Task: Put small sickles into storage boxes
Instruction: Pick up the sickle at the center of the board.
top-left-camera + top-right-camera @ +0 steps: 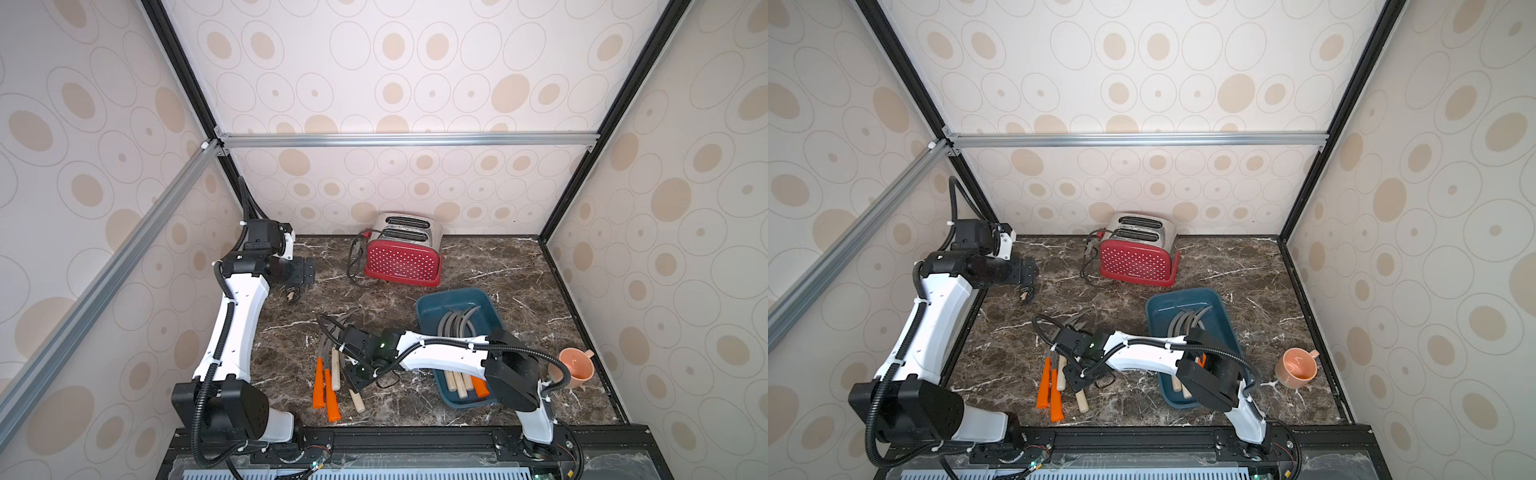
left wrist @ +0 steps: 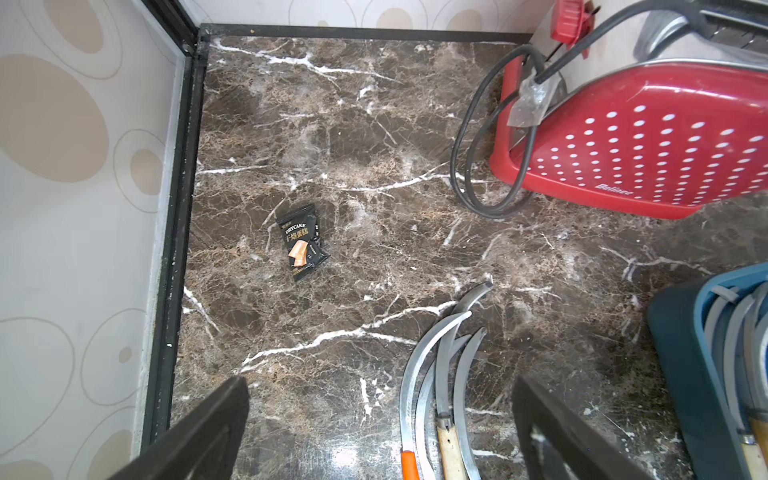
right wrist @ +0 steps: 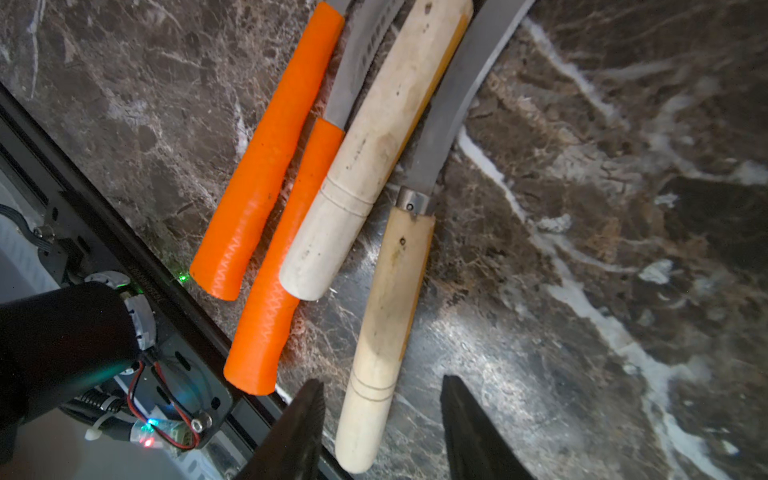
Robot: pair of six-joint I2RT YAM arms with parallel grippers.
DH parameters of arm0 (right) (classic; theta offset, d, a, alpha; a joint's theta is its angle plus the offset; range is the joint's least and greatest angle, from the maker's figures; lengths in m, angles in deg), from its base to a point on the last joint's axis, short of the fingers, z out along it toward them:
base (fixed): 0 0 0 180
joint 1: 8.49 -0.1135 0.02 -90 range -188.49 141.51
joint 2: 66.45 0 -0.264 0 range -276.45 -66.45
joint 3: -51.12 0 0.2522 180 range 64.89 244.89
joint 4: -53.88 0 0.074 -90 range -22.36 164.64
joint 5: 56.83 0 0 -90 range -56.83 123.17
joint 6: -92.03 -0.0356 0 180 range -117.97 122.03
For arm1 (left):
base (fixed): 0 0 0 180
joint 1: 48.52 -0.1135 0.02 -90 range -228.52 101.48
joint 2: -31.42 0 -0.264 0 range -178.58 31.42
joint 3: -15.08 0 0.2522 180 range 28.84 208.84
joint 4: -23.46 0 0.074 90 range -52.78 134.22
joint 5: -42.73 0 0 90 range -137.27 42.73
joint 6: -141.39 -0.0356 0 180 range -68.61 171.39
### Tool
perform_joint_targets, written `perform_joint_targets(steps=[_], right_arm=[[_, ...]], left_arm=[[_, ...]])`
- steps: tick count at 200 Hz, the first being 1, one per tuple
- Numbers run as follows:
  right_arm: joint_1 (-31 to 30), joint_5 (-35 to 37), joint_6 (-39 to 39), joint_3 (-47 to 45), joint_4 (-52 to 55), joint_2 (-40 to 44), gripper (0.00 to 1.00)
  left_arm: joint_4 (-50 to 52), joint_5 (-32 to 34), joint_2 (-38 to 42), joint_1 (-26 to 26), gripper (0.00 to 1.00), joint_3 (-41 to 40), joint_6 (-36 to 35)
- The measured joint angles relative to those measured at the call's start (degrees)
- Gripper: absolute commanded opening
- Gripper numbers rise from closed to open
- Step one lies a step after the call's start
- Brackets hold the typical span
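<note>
The wooden handle [image 3: 394,284] nearest the storage box is clear of the ones beside it, so the robot's right gripper keeps going down until its fingers are on both sides of that handle [image 3: 376,369] and then close.
Several small sickles [image 1: 332,374] lie side by side on the marble at the front centre, two with orange handles [image 3: 266,166] and two with pale wooden ones. My right gripper [image 3: 382,379] is open and low over them, its jaws either side of the end of one wooden handle [image 3: 384,316] with a gap on both sides. In a top view the right gripper [image 1: 353,376] covers part of the pile. The teal storage box [image 1: 453,293] to the right holds several sickles [image 1: 457,322]. My left gripper [image 2: 378,382] hangs open and empty at the back left, above the blade tips [image 2: 446,353].
A red dotted toaster [image 1: 402,259] with a looped black cord [image 2: 478,166] stands at the back. A peach cup [image 1: 575,365] sits at the right edge. A small black snack packet [image 2: 301,241] lies near the left wall. My right arm crosses over the box's near half.
</note>
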Motion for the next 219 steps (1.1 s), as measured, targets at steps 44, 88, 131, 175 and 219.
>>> perform_joint_targets(steps=[44, 88, 131, 175, 219], right_arm=[[-1.1, 1.3, 0.0, 4.0, 3.7, -3.3, 0.49], [-2.0, 2.3, -0.2, 6.1, 6.6, -5.0, 0.49], [-2.4, 2.8, -0.7, 7.6, 8.0, -7.0, 0.49], [-3.0, 3.1, -1.1, 7.8, 9.0, -7.7, 0.49], [-3.2, 4.1, -1.8, 10.1, 10.5, -9.4, 0.49]], left_arm=[[-0.1, -2.0, 0.1, 0.0, 0.99, 0.5, -0.5], [-0.1, -3.1, 0.1, 0.0, 0.99, 0.5, -0.9], [-0.1, -4.1, 0.4, 0.0, 0.99, 0.5, -1.1], [-0.1, -4.7, 0.5, 0.0, 0.99, 0.5, -1.4], [-0.1, -5.0, 0.5, 0.0, 0.99, 0.5, -1.5]])
